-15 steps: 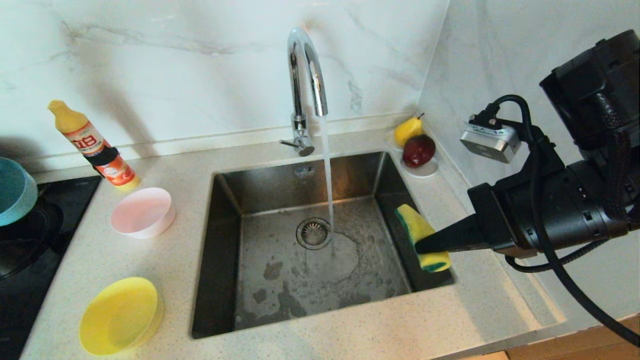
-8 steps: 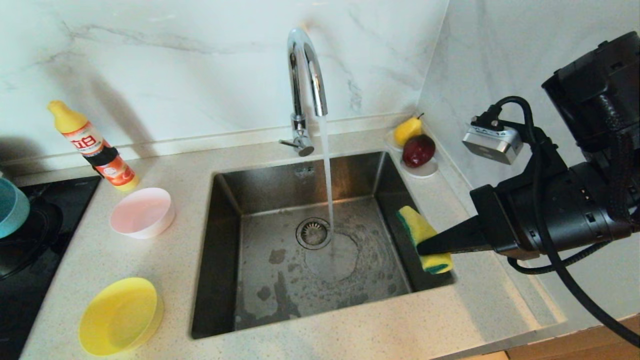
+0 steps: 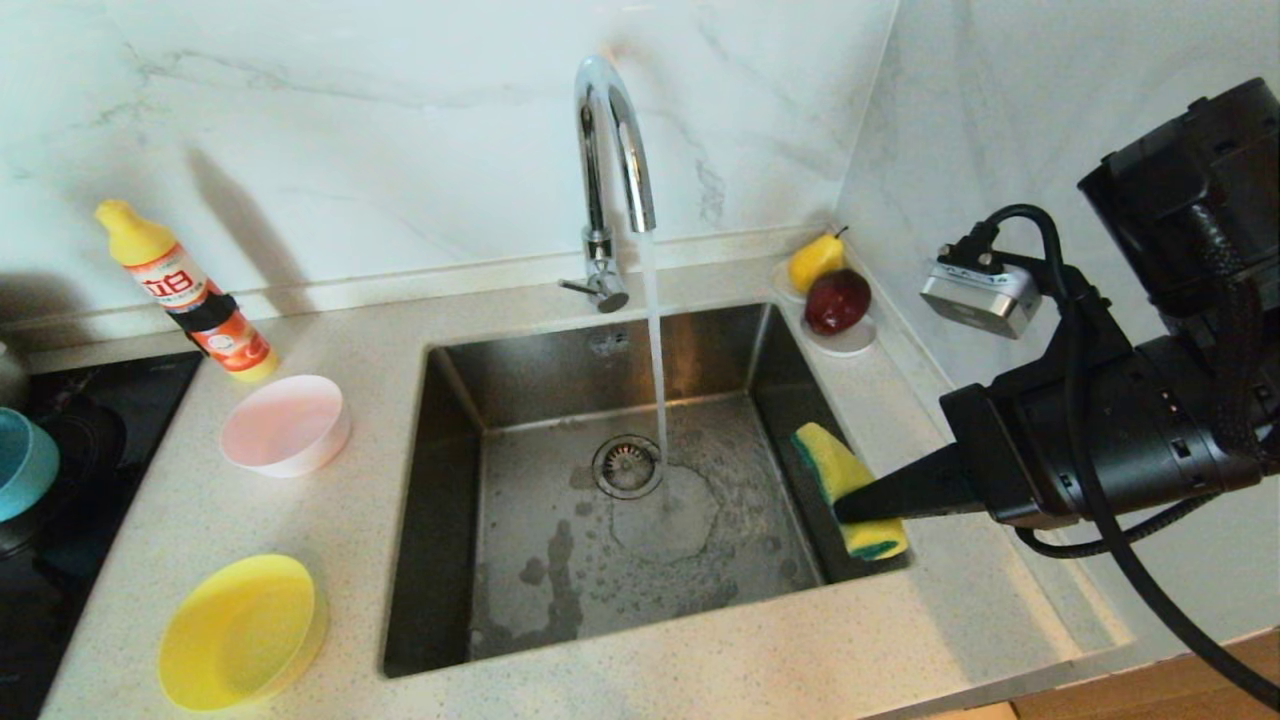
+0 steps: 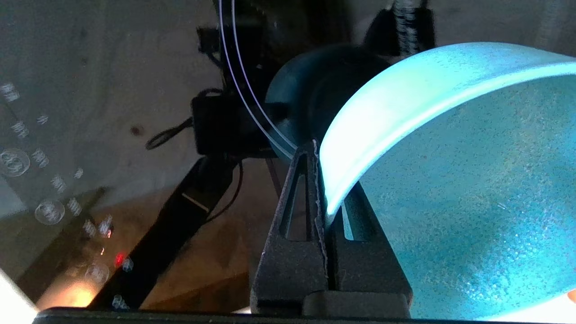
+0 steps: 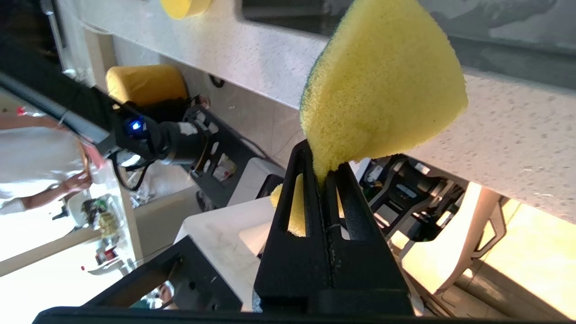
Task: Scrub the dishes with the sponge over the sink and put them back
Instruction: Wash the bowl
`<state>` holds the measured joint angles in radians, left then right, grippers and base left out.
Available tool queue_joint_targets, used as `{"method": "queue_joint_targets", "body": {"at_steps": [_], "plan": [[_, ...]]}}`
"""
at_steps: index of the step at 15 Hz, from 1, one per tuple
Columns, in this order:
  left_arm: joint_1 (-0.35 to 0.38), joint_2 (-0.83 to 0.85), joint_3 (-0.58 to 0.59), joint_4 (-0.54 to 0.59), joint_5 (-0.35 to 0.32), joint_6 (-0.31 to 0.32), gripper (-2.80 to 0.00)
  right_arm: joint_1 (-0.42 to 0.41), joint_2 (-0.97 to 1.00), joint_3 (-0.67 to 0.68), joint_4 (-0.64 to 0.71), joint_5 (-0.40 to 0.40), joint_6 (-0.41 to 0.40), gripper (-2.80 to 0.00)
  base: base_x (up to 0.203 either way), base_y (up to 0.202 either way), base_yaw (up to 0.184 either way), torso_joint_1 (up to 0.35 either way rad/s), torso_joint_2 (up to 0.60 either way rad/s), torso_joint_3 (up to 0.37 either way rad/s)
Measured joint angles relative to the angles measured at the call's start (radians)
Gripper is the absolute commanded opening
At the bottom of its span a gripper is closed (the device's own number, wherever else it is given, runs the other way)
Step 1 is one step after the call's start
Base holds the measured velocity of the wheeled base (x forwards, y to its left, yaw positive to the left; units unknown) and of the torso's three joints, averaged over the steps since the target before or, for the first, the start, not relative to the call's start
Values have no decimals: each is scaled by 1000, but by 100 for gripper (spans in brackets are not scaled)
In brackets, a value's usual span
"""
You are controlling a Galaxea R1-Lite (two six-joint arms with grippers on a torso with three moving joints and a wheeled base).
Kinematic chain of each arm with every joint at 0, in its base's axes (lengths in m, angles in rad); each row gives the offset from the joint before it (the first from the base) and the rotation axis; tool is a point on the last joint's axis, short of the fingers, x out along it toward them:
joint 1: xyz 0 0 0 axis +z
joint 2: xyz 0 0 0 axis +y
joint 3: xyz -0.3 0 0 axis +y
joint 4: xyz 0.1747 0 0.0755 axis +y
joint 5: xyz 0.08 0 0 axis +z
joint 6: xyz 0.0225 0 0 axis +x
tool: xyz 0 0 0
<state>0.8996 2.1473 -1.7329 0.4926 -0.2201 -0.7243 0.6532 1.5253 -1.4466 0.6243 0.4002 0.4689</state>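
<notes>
The light blue bowl [image 3: 22,464] is hanging with its open side up above clear black hob [image 3: 30,536], so my left gripper should move the bowl down next until its base sits there.
My right gripper [image 3: 845,505] [image 5: 321,173] is shut on the yellow-and-green sponge [image 3: 845,480] [image 5: 382,90] and holds it above the right edge of the steel sink [image 3: 450,480]. At the far left, over the black hob, only an edge of the light blue bowl [image 3: 22,462] shows. In the left wrist view my left gripper [image 4: 325,189] is shut on the blue bowl's rim [image 4: 450,180]. The pink bowl [image 3: 285,425] and the yellow bowl [image 3: 240,630] stand on the counter left of the sink.
Water runs from the tall chrome tap [image 3: 610,180] onto the sink floor beside the drain [image 3: 627,465]. A detergent bottle [image 3: 185,290] leans at the back left. A saucer [image 3: 845,345] bearing a pear and an apple sits in the back right corner.
The blue bowl in my left gripper has moved down and leftward, so less of it shows at the left edge. The right arm and sponge have stayed in place.
</notes>
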Motion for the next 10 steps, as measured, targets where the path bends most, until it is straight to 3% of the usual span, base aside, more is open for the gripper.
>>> {"method": "queue_joint_targets", "body": {"at_steps": [10], "plan": [[7, 122, -148, 72, -4, -24, -280, 0, 3, 27, -28, 11, 0, -280, 0, 0, 0, 0, 0, 0]]}}
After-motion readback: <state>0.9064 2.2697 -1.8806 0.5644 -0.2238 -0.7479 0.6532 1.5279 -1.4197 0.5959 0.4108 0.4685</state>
